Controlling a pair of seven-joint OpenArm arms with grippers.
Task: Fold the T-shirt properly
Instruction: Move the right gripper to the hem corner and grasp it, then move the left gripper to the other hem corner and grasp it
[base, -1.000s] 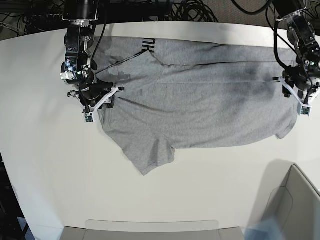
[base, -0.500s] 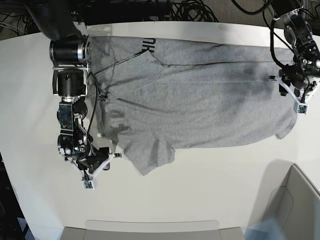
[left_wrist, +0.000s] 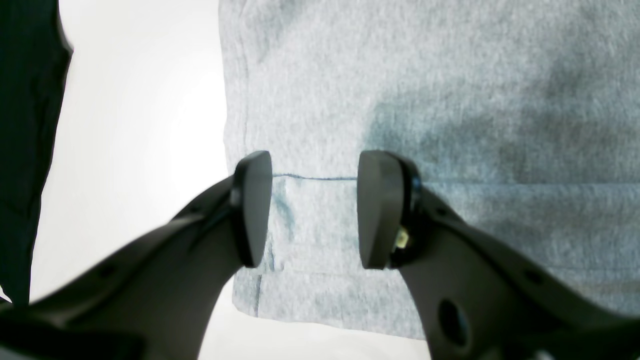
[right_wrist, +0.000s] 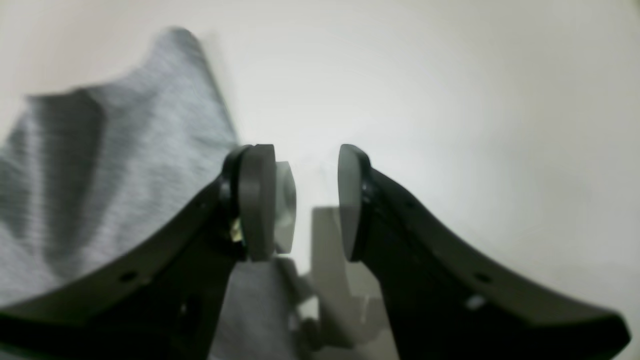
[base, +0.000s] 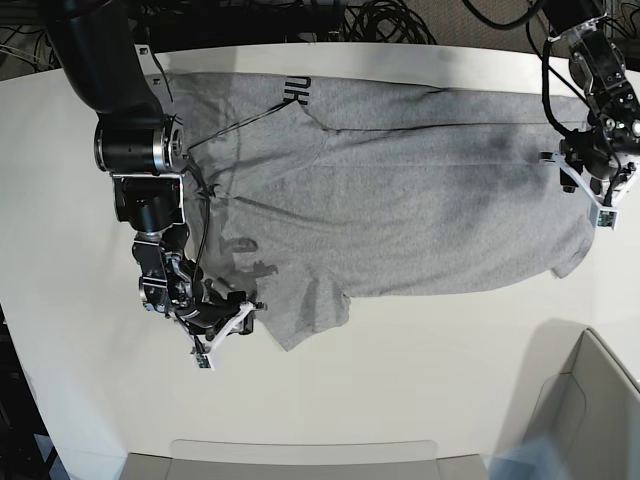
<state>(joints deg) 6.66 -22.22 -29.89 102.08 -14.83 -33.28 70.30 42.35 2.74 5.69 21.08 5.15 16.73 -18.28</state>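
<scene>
Next, I shift my right gripper left over that edge (base: 268, 322) before closing, because its open fingers frame table (right_wrist: 310, 195) beside the T-shirt's edge at the near sleeve.
The heather-grey T-shirt (base: 400, 210) lies spread across the white table (base: 80, 200), with black lettering (base: 297, 90) showing at its far edge. My right gripper (base: 232, 325) is open just left of the near sleeve (base: 310, 310). In the right wrist view that gripper (right_wrist: 307, 200) has only bare table between its fingers, and the grey T-shirt (right_wrist: 100, 175) lies to its left. My left gripper (base: 590, 197) hovers open over the shirt's right edge. In the left wrist view this gripper (left_wrist: 315, 210) straddles a hemmed corner of the T-shirt (left_wrist: 425, 75), where a fold line runs.
A grey bin (base: 590, 400) stands at the near right corner, and a flat grey tray (base: 300, 460) lies along the near edge. Black cables (base: 380, 20) run behind the table's far edge. The right arm's dark links (base: 135, 150) reach down over the shirt's left side.
My right arm has swung from the shirt's upper left edge toward the table's near side and now sits beside the near sleeve. The left gripper shifted slightly along the right edge.
</scene>
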